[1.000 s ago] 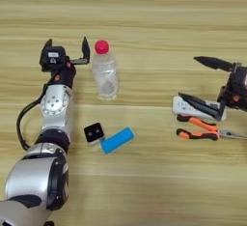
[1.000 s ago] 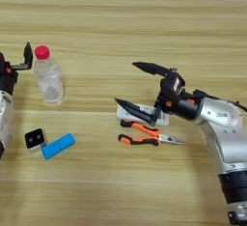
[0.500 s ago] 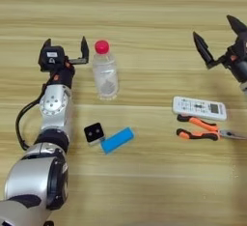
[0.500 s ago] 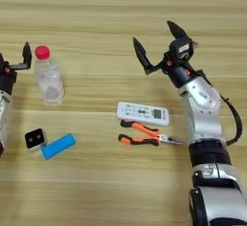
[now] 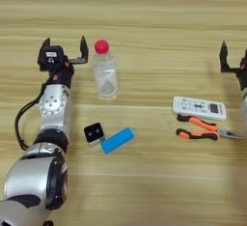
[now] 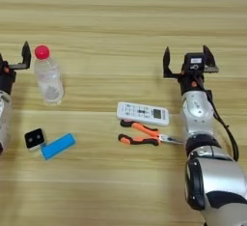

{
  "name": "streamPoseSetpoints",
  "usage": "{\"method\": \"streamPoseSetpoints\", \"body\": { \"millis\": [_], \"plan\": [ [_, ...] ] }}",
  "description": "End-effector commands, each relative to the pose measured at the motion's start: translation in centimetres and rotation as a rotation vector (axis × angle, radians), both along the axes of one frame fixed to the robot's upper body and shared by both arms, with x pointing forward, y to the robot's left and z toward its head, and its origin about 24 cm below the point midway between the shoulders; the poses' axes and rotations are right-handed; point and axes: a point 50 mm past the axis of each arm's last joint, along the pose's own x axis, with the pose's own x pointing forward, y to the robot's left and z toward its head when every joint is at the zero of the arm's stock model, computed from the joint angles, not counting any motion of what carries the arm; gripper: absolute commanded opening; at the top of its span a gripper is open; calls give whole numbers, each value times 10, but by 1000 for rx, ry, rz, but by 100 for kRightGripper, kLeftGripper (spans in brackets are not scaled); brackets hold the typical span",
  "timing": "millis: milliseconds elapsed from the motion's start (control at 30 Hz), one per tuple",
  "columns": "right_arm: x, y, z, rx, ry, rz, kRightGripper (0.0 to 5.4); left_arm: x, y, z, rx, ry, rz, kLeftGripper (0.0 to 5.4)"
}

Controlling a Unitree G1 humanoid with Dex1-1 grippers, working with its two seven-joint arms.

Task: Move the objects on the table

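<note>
The bottle is outside the open fingers of my left gripper, and they point past the red cap point(image 5: 101, 46), so next I move back, turn and straddle the bottle's clear body point(image 5: 106, 77).
On the table point(image 5: 144, 17) a clear plastic bottle with a red cap point(image 5: 104, 70) lies left of centre. My left gripper point(image 5: 64, 48) is open just left of the bottle's cap, holding nothing. A small black cube point(image 5: 93, 133) and a blue block point(image 5: 117, 139) rest side by side below the bottle. The white remote control point(image 6: 143, 113) lies right of centre, with the orange-handled pliers point(image 6: 144, 134) just below it. My right gripper point(image 6: 187, 62) is open above and to the right of the remote, apart from it and empty.
The left arm point(image 5: 53, 119) stretches up along the left edge beside the cube. The right arm point(image 6: 200, 123) runs down the right side, close to the tips of the pliers.
The right gripper has swung away from over the remote, to the back and right, and now stands open, pointing to the back. The remote stays on the table. The left arm has not moved.
</note>
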Motion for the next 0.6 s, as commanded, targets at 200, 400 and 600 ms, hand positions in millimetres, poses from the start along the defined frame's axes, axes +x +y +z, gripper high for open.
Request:
{"method": "streamPoseSetpoints", "body": {
  "millis": [200, 400, 600],
  "plan": [
    [-16, -9, 1, -6, -105, -73, 537, -2, 6, 6, 31, -33, -4, 540],
    [-26, -4, 4, -29, -157, -62, 537, -8, 13, 11, 45, -56, -13, 540],
    [-32, 3, 4, -38, -151, -47, 537, -24, 23, 22, 20, -134, -18, 540]
  ]
}}
